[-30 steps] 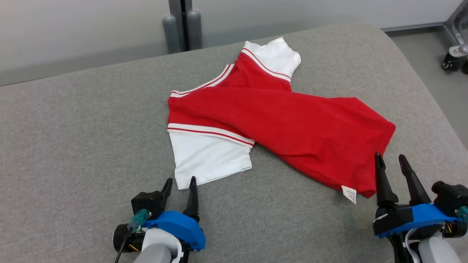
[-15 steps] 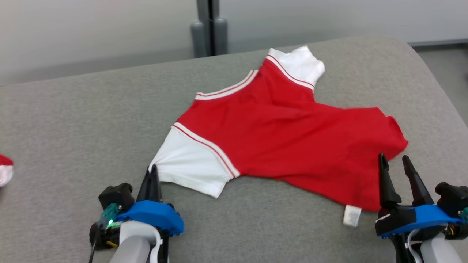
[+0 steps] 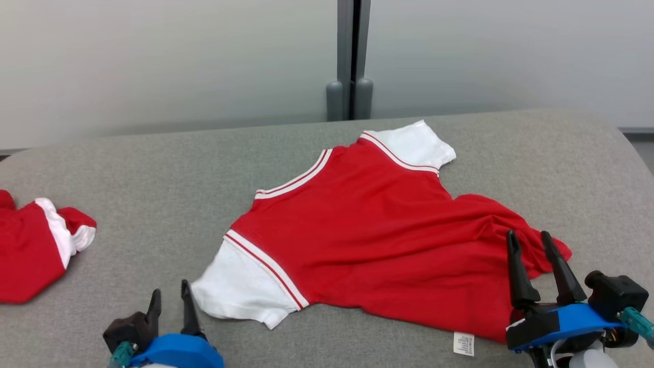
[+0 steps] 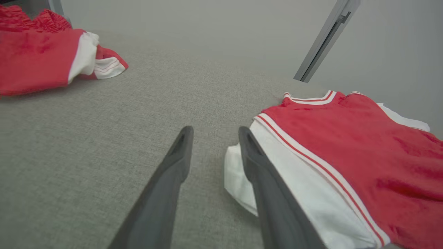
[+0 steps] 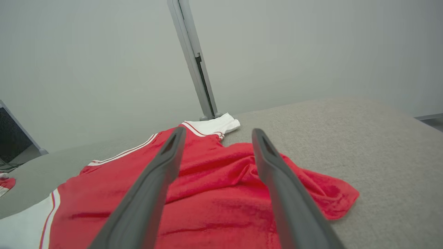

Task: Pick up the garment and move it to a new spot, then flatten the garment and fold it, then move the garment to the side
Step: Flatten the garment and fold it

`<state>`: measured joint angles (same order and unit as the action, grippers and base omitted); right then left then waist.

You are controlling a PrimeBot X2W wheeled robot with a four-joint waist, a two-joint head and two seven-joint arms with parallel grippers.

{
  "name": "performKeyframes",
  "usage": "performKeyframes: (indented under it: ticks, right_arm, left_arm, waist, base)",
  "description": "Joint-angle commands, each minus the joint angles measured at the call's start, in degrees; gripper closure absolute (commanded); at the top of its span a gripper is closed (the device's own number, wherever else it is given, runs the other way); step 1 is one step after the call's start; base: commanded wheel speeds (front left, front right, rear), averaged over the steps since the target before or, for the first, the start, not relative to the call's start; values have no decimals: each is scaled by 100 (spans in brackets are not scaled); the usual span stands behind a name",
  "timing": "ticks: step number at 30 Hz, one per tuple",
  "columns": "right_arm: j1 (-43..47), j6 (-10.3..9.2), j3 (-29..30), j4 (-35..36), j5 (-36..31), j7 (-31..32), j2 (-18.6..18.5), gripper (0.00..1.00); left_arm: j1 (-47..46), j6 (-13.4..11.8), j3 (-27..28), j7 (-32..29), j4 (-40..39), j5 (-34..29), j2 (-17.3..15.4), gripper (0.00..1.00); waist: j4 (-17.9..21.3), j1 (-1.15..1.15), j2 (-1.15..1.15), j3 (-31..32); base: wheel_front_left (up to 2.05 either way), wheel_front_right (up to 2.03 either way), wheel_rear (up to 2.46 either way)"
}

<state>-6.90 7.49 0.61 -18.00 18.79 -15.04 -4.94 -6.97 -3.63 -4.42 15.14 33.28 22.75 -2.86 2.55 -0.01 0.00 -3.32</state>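
My gripper will find a hidden printed number underneath when it folds the garment [image 3: 386, 239], because the garment has striped jersey trim but a plain red upper side [image 3: 355, 208].
The garment [image 3: 378, 240], a red shirt with white sleeves and striped trim, lies spread on the grey padded table [image 3: 153, 174]. Its hem is rumpled at the right. My left gripper [image 3: 170, 302] sits at the lower left, open, just left of the near white sleeve [image 3: 240, 291]. In the left wrist view my left gripper [image 4: 214, 138] has bare table between its fingers, and the right finger [image 4: 256, 166] lies along the sleeve's edge [image 4: 238, 180]. My right gripper [image 3: 534, 248] stands open over the rumpled red corner. In the right wrist view my right gripper [image 5: 218, 135] has red cloth [image 5: 214, 186] below it.
A second red and white garment [image 3: 30, 245] lies bunched at the table's far left edge, seen also as a red heap [image 4: 45, 58] in the left wrist view. A grey post [image 3: 350, 56] stands behind the table against the pale wall. A white label [image 3: 463, 343] hangs at the hem.
The head camera has shifted. My left gripper shut on the near white sleeve, drew it leftward so the shirt opened out, then let go. The right gripper stayed open by the hem.
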Motion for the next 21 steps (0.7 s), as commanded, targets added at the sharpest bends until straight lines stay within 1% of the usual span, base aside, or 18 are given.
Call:
performKeyframes:
  ticks: [1, 6, 12, 15, 21]
  right_arm:
    - [96, 1, 12, 115, -96, -19, 37, 0]
    - [306, 1, -10, 250, -333, -18, 116, 0]
    - [459, 1, -30, -86, -439, -19, 165, 0]
    - [542, 1, 15, -433, -471, -18, 176, 0]
    - [527, 1, 394, -1440, -511, -19, 185, 0]
  left_arm:
    - [129, -29, -32, 1, -153, -99, 0, 0]
    - [472, -110, -137, 1, -557, -320, 0, 0]
    - [647, -131, -275, 1, -660, -350, -1, 0]
    - [665, -111, -314, 1, -643, -321, -1, 0]
    - [598, -86, -492, 1, -585, -273, -1, 0]
  waist:
    - [-13, 1, 0, 91]
    - [-60, 1, 0, 262]
    - [-72, 1, 0, 309]
    - [-54, 1, 0, 290]
    - [-64, 1, 0, 205]
  base:
    - [0, 0, 0]
    - [0, 0, 0]
    - [0, 0, 0]
    - [0, 0, 0]
    - [0, 0, 0]
